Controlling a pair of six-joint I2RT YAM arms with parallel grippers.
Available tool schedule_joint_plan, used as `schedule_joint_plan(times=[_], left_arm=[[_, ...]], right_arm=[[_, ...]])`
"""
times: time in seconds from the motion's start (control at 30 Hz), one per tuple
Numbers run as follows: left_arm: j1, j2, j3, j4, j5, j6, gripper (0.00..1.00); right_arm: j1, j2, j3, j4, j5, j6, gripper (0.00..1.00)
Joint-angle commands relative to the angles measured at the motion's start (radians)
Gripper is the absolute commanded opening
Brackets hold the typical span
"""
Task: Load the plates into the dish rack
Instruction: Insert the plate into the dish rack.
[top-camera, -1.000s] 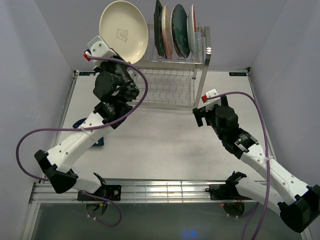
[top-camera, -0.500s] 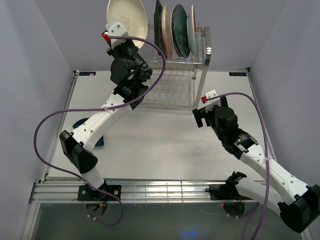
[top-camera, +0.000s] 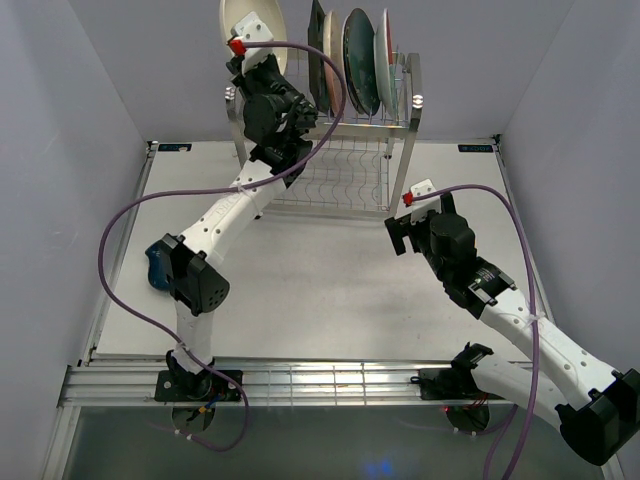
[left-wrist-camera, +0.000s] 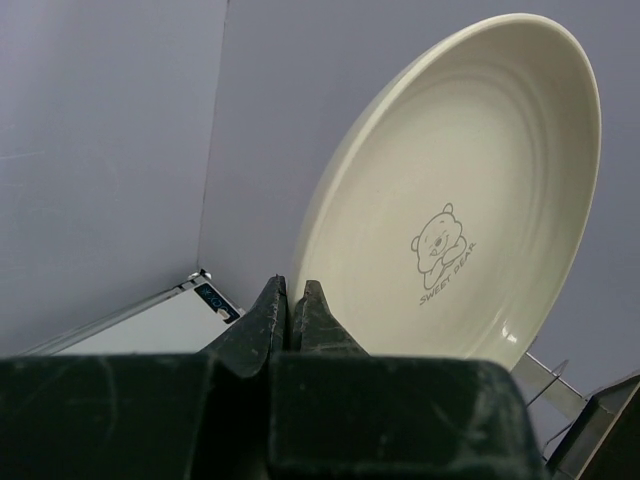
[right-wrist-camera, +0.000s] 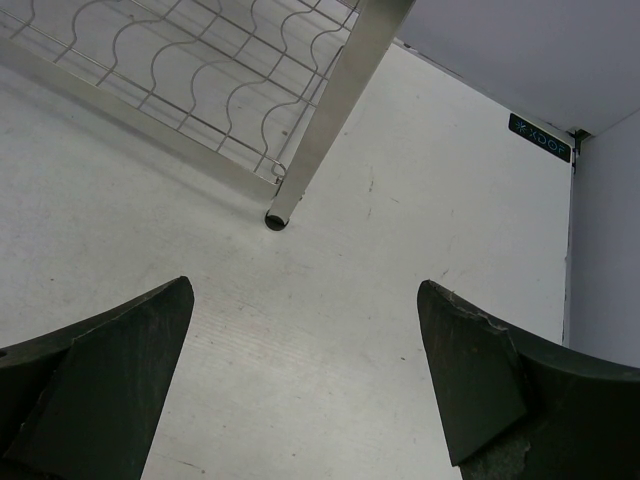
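Observation:
The space (top-camera: 298, 70) beside the dark plate is open, so my left gripper goes on lowering the cream plate (top-camera: 272, 18) there on edge until the rack holds it up.
My left gripper (left-wrist-camera: 290, 292) is shut on the lower rim of a cream plate (left-wrist-camera: 470, 180) with a small bear print. It holds the plate high and nearly on edge, at the left end of the dish rack's top tier. From above, the cream plate (top-camera: 250, 20) stands just left of several plates upright in the dish rack (top-camera: 413, 110): a dark one (top-camera: 318, 55), a pink-and-cream one (top-camera: 333, 60), a dark teal one (top-camera: 360, 60) and a white one (top-camera: 384, 50). A dark blue plate (top-camera: 156, 264) lies on the table at the left, partly hidden by my left arm. My right gripper (right-wrist-camera: 305, 330) is open, low over bare table.
The rack's front right leg (right-wrist-camera: 335, 100) and its wavy wire lower shelf (right-wrist-camera: 200, 60) stand just beyond my right gripper (top-camera: 396, 232). Grey walls enclose the table on the left, back and right. A purple cable loops out from each arm.
My left arm has swung the cream plate back and to the right, to the rack's left end, turning it more edge-on. The right arm has not moved.

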Motion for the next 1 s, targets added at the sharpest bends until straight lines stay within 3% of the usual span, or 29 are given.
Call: schedule_joint_plan(times=[0.0, 0.33, 0.7, 0.97], left_arm=[[-0.002, 0.009, 0.069, 0.026, 0.024, 0.033, 0.00], [-0.002, 0.054, 0.097, -0.031, 0.049, 0.014, 0.00], [-0.005, 0.060, 0.107, -0.373, 0.132, -0.251, 0.00], [-0.016, 0.117, 0.161, -0.382, 0.109, -0.221, 0.00]], right_arm=[[-0.006, -0.020, 0.000, 0.038, 0.008, 0.019, 0.98], [-0.006, -0.020, -0.002, 0.038, 0.000, 0.016, 0.98], [-0.006, -0.031, -0.005, 0.036, -0.012, 0.016, 0.98], [-0.005, -0.037, -0.008, 0.035, -0.015, 0.013, 0.98]])
